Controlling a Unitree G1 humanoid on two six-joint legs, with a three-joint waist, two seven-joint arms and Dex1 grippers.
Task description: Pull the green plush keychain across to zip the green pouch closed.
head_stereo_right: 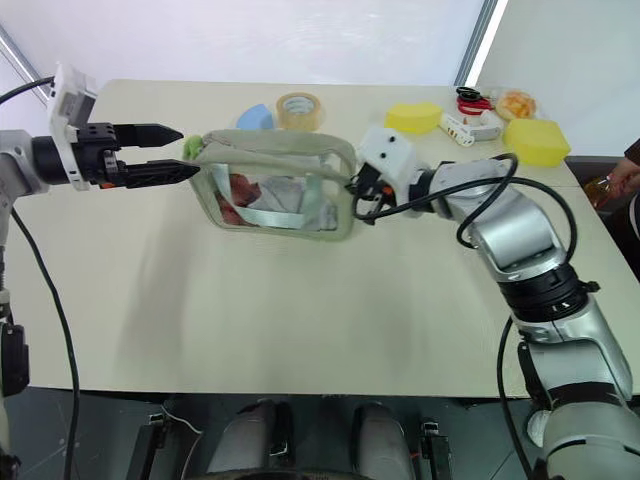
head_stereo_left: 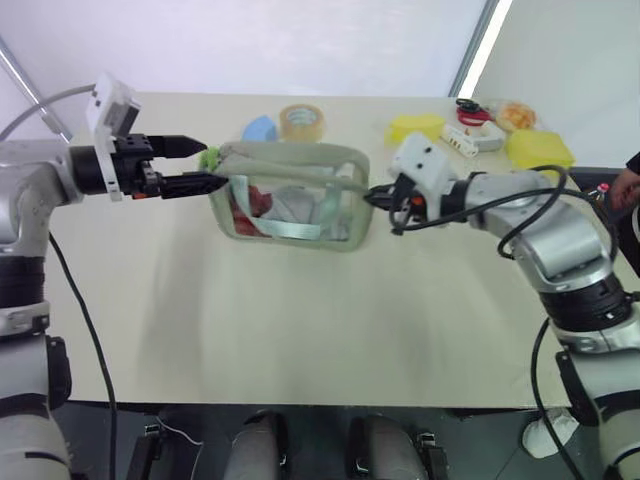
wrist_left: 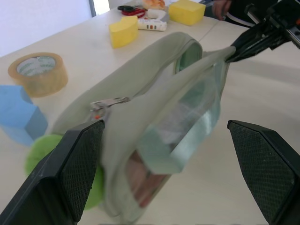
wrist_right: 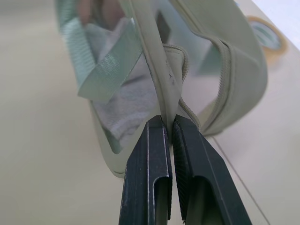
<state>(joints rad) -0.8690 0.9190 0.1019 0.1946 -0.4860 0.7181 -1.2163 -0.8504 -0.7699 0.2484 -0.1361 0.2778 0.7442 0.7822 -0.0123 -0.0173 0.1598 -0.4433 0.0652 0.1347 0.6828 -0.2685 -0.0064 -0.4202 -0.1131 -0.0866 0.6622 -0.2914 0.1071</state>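
Note:
The green plush keychain (head_stereo_left: 208, 159) is hanging over the pouch's end by a metal clip (wrist_left: 108, 104), so it will swing onto the top when I move it across.
The green pouch (head_stereo_left: 290, 195) stands on edge at the table's middle, its clear window facing me with red and white contents inside. Its zipper runs along the top and gapes open at the right end. The green plush keychain (wrist_left: 40, 152) hangs at the pouch's left end, by the zipper pull (wrist_left: 107, 102). My left gripper (head_stereo_left: 215, 164) is open, its fingers to either side of the pouch's left end and the keychain, gripping nothing. My right gripper (wrist_right: 169, 123) is shut on the pouch's fabric edge at its right end.
Behind the pouch lie a beige tape roll (head_stereo_left: 301, 121) and a blue block (head_stereo_left: 260, 129). At the back right are two yellow blocks (head_stereo_left: 415, 127) (head_stereo_left: 540, 148), a white item (head_stereo_left: 473, 138) and red scissors (head_stereo_left: 470, 108). A person's hand (head_stereo_left: 625, 187) shows at the right edge.

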